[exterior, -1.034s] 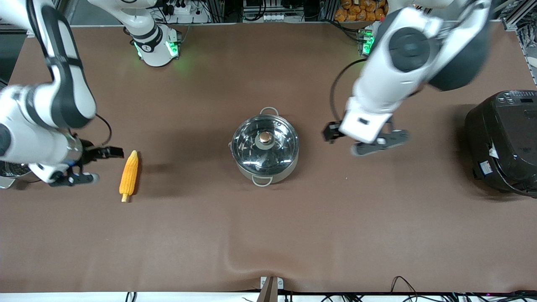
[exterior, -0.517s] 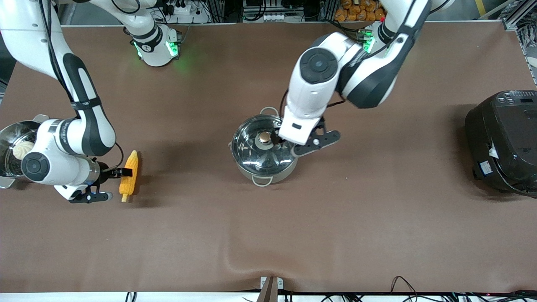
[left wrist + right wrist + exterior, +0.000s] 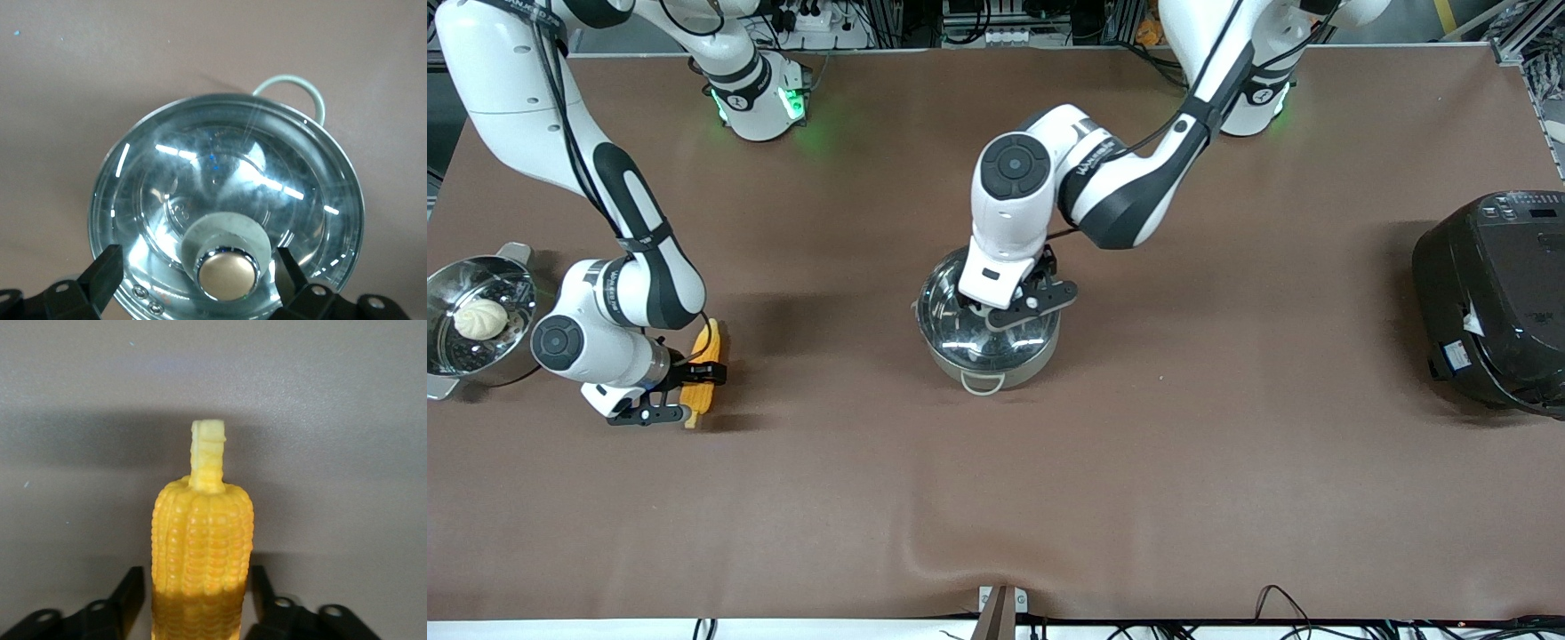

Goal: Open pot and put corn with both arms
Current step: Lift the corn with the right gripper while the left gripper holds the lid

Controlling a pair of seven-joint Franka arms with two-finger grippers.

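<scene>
The glass lid lets me see only the shiny steel bottom [image 3: 200, 177], so I should expect to find the steel pot [image 3: 1026, 369] empty when I raise the lid.
The steel pot [image 3: 996, 356] with its glass lid [image 3: 200, 167] on stands mid-table. The lid's tan knob [image 3: 229, 275] shows in the left wrist view and is hidden under the hand in the front view. My left gripper [image 3: 1003, 300] [image 3: 198, 268] is low over the lid, open, with one finger on each side of the knob and a gap to each. The yellow corn [image 3: 709, 345] [image 3: 202, 533] lies on the table toward the right arm's end. My right gripper [image 3: 683, 391] [image 3: 195, 592] is down around the cob's middle, open, fingers beside it with narrow gaps.
A steel steamer pot [image 3: 445, 293] with a white bun [image 3: 480, 317] stands at the right arm's end of the table. A large black cooker [image 3: 1494, 302] stands at the left arm's end. The brown cloth has a ripple [image 3: 925, 551] near the front edge.
My left gripper has swung in from beside the pot and come down over the lid knob. My right gripper has moved onto the corn and now straddles it.
</scene>
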